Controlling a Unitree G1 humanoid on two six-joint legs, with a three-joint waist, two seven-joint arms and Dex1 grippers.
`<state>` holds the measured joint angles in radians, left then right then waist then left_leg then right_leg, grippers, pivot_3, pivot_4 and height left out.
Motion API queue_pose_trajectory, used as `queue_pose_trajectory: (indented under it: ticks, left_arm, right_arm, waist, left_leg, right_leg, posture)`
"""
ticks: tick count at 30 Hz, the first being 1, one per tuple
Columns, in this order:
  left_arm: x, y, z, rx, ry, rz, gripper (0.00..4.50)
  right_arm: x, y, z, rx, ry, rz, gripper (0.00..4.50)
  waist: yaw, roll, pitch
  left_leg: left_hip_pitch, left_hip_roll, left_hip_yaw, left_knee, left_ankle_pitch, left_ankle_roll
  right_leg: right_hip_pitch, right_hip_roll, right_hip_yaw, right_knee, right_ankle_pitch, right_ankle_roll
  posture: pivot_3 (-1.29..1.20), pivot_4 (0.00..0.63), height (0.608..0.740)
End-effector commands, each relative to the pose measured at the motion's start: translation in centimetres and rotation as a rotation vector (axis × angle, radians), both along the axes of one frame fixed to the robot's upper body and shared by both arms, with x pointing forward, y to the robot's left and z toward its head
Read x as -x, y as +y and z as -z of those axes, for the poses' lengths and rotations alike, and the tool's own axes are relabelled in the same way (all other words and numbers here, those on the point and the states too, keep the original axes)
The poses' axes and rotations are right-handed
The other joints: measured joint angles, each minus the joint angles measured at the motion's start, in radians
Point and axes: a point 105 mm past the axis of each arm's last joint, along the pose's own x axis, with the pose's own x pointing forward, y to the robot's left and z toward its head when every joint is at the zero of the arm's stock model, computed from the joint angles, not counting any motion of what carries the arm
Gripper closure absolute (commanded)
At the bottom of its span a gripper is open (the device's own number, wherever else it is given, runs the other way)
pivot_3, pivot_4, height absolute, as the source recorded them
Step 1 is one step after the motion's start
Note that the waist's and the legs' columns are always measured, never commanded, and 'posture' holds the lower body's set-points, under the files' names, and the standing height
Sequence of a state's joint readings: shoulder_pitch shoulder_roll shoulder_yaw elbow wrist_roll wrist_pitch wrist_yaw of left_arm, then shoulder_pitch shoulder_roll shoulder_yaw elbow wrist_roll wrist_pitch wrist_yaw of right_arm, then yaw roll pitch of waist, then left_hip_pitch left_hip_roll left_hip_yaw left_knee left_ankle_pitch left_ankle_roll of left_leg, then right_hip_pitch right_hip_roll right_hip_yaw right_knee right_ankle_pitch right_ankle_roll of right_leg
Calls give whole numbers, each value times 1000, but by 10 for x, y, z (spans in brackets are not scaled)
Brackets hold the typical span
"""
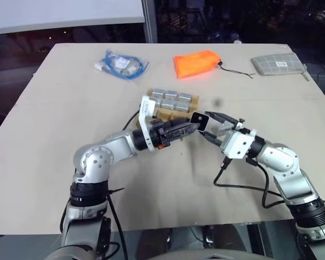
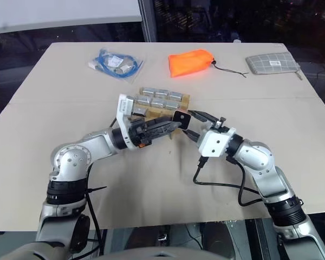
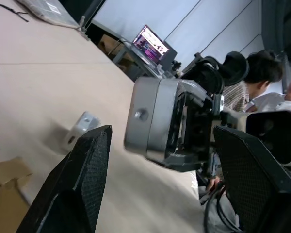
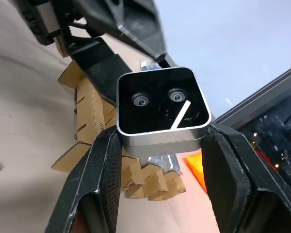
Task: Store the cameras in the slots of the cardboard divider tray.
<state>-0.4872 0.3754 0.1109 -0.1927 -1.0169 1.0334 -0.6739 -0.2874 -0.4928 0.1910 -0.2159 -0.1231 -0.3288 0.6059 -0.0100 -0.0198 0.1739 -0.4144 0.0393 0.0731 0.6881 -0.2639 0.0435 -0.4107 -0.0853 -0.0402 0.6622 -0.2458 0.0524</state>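
Note:
The camera's black lens side (image 1: 199,120) faces my right gripper's wrist, so my left gripper should grab the camera from its screw-hole side (image 3: 142,114) before it lowers the camera into the tray.
Over the middle of the table my two grippers meet tip to tip. My right gripper (image 1: 206,126) is shut on a camera (image 4: 157,109), a silver-grey cube whose black face with two lenses is turned toward the right wrist view. My left gripper (image 1: 192,126) is open, its fingers (image 3: 87,170) standing on either side of that same camera (image 3: 160,121) with gaps to it. Just behind them lies the cardboard divider tray (image 1: 166,114), with several cameras (image 1: 170,98) sitting in its far slots.
A bag of blue cable (image 1: 121,65), an orange pouch (image 1: 196,63) and a grey checked pouch (image 1: 277,65) lie along the table's far side. A black cable (image 1: 244,187) trails from my right wrist. People and a laptop (image 3: 153,43) show beyond the table.

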Motion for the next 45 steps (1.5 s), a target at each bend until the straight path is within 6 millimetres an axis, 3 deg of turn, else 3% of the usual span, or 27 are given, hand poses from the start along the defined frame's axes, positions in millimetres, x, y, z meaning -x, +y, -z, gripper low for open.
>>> queue_pose_trajectory:
  ticks: [1, 3, 7, 8, 15, 16, 18, 20, 24, 27, 34, 40, 45]
  left_arm:
    - [2, 0, -13, 50, -32, 21, 1317]
    - [3, 0, -15, 49, -35, 26, 1860]
    - [6, -1, -19, 56, -33, 44, 3690]
    - [7, -1, -19, 54, -36, 51, 3776]
    - [9, -2, -21, 44, -56, 62, 3776]
    - [9, -2, -22, 45, -58, 59, 3776]
    - [8, -3, -24, 42, -69, 58, 3776]
    - [7, -2, -25, 30, -87, 51, 3776]
    - [-2, 11, -31, -36, -169, 20, 3776]
    - [-17, 27, -42, -147, -315, -9, 3776]
    - [-57, 74, -41, -717, -724, 64, 3776]
    - [-76, 80, -59, -814, -845, 201, 3776]
    - [-83, 72, -53, -880, -864, 328, 3776]
  right_arm:
    - [5, 4, -11, -24, -65, -23, 2667]
    - [5, 3, -12, -27, -68, -22, 2667]
    - [5, 4, -13, -31, -75, -25, 2667]
    - [5, 4, -13, -33, -75, -25, 2667]
    - [5, 3, -11, -38, -23, -16, 2667]
    - [5, 3, -11, -41, -10, -16, 1636]
    - [4, 2, -10, -47, 6, 0, 620]
    - [3, 2, -3, -18, 57, 0, 122]
    - [3, -12, 6, -25, 226, 24, 122]
    - [7, -34, -3, -148, 460, 28, 122]
    - [29, -74, -27, -140, 774, 98, 122]
    - [55, -56, -55, -126, 887, -42, 122]
    - [58, -43, -67, -155, 911, -79, 122]
  waist:
    - [0, 0, 0]
    - [0, 0, 0]
    - [0, 0, 0]
    - [0, 0, 0]
    - [0, 0, 0]
    - [0, 0, 0]
    - [1, 0, 0]
    - [1, 0, 0]
    - [1, 0, 0]
    - [6, 0, 0]
    - [20, 0, 0]
    - [25, -1, 1]
    - [25, -2, 1]
  left_leg:
    - [0, 0, 0, 0, 0, 0]
    - [0, 0, 0, 0, 0, 0]
    - [0, 0, 0, 0, 0, 0]
    - [0, 0, 0, 0, 0, 0]
    - [0, 0, 0, 0, 0, 0]
    - [0, 0, 0, 0, 0, 0]
    - [0, 0, 0, 0, 0, 0]
    - [0, 0, 0, 0, 0, 0]
    - [0, 0, 0, 0, 0, 0]
    - [0, 0, 0, 0, 0, 0]
    - [0, -1, 1, -2, 0, 0]
    - [-4, -1, 1, -2, -2, 4]
    - [-5, -1, 1, -1, -3, 6]
  right_leg:
    - [0, 0, 0, 0, 0, 0]
    - [0, 0, 0, 0, 0, 0]
    - [0, 0, 0, 0, 0, 0]
    - [0, 0, 0, 0, 0, 0]
    - [0, 0, 0, 0, 0, 0]
    - [0, 0, 0, 0, 0, 0]
    - [0, 0, 0, 0, 0, 0]
    - [0, 0, 0, 0, 0, 0]
    - [0, 0, 0, 0, 0, 0]
    - [0, 0, -1, 0, 0, 0]
    - [0, 1, -2, -2, 0, -1]
    - [-1, 1, -3, -5, 0, 0]
    - [-1, 0, -3, -6, 0, 0]
  posture:
    - [0, 150, 740]
    - [0, 150, 740]
    - [0, 150, 740]
    - [0, 150, 740]
    - [0, 150, 740]
    - [0, 150, 740]
    - [0, 150, 740]
    - [0, 150, 740]
    - [0, 150, 740]
    - [0, 150, 740]
    - [0, 150, 740]
    - [0, 150, 740]
    - [0, 150, 740]
